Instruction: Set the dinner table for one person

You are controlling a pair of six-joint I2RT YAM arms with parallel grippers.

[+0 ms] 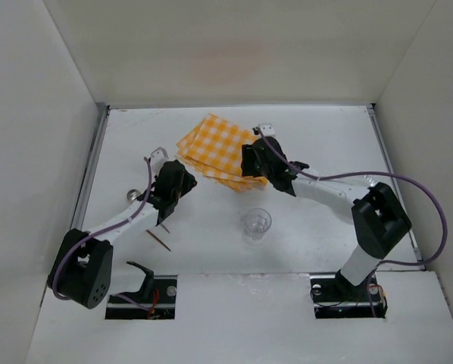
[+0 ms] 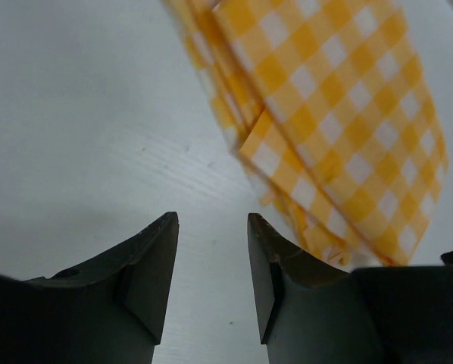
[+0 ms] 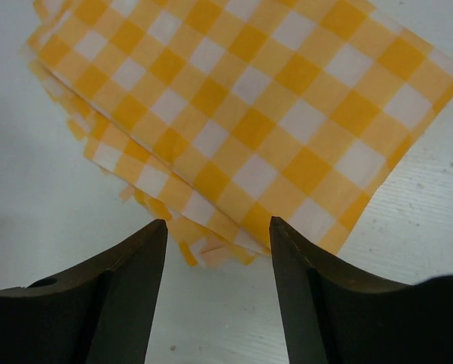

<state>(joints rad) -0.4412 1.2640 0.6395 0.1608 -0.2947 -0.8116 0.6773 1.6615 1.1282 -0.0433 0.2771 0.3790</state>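
Note:
Next, my right gripper grabs the edge (image 3: 228, 244) beside the mat's near edge and pulls the mat open before setting dishes, because the mat is folded with layers bunched (image 1: 225, 179) along that near edge.
The white dinner table (image 1: 317, 140) carries a folded orange-and-white checked cloth mat (image 1: 215, 148) at its far middle. The mat also shows in the left wrist view (image 2: 340, 121) and the right wrist view (image 3: 242, 106). A clear glass (image 1: 256, 223) stands upright at the near middle. A thin brown stick (image 1: 157, 240) lies near the left arm. My left gripper (image 1: 175, 184) is open and empty, just left of the mat's near left edge. My right gripper (image 1: 251, 161) is open and empty, at the mat's right corner, its fingertips (image 3: 160, 231) just short of the frayed edge.
White walls enclose the table on three sides, with metal edge strips (image 1: 92, 163) left and right. A small white camera mount is part of each arm's wrist. Purple cables (image 1: 431, 212) loop off both arms.

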